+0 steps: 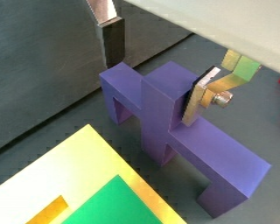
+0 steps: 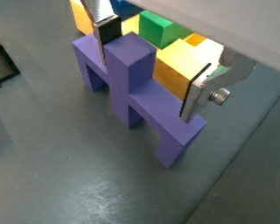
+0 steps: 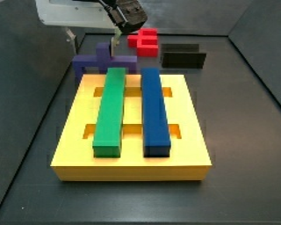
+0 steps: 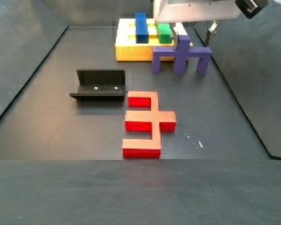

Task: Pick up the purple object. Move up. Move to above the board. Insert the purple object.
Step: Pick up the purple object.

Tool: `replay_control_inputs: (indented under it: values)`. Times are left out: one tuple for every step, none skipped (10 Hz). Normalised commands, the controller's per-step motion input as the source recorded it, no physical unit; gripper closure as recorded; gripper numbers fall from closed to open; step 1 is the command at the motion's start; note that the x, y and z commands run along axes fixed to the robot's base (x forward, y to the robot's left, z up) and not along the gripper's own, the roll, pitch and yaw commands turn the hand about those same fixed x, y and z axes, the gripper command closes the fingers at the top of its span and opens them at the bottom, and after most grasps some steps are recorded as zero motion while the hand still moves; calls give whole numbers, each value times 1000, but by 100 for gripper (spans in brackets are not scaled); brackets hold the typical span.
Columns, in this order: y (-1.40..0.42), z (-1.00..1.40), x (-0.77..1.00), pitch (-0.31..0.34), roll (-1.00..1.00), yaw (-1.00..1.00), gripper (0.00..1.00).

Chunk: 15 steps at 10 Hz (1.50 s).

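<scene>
The purple object [image 3: 104, 60] has open gaps between the legs under its crossbar, so it will sit astride the green and blue bars when I lower it into the board.
The purple object [image 1: 166, 122] stands on the dark floor right beside the yellow board [image 1: 60, 179], with a central post pointing up. It also shows in a wrist view [image 2: 130, 87] and in both side views [image 3: 105, 60] [image 4: 182, 55]. My gripper [image 1: 157, 70] is open and low over it, its silver fingers [image 1: 111, 39] straddling the post. One finger is clear of the post and the opposite one is close against it. The gripper also shows in the remaining views [image 2: 152, 66] [image 3: 123, 37] [image 4: 193, 37].
The board [image 3: 133, 110] carries a long green bar [image 3: 110, 110] and a long blue bar [image 3: 154, 110]. A red object [image 4: 143, 123] lies on the floor, and the dark fixture [image 4: 98, 85] stands near it. Dark walls enclose the floor.
</scene>
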Motion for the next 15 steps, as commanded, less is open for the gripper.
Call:
replay_control_inputs:
  values:
    - [-11,-106,3,0,0,-34,0]
    - [-34,-74,0,0,0,-89,0]
    - [-26,-57,20,0,0,-123,0]
    - [0,-54,31,0,0,-131,0]
    - [0,0,0,0,0,-71,0]
    - [0,0,0,0,0,0,0]
    - [0,0,0,0,0,0,100]
    - [0,0,0,0,0,0,100]
    - [0,0,0,0,0,0,100]
    - [0,0,0,0,0,0,100]
    - [0,0,0,0,0,0,100]
    - [0,0,0,0,0,0,100]
    - [0,0,0,0,0,0,100]
    - [0,0,0,0,0,0,100]
    - [0,0,0,0,0,0,100]
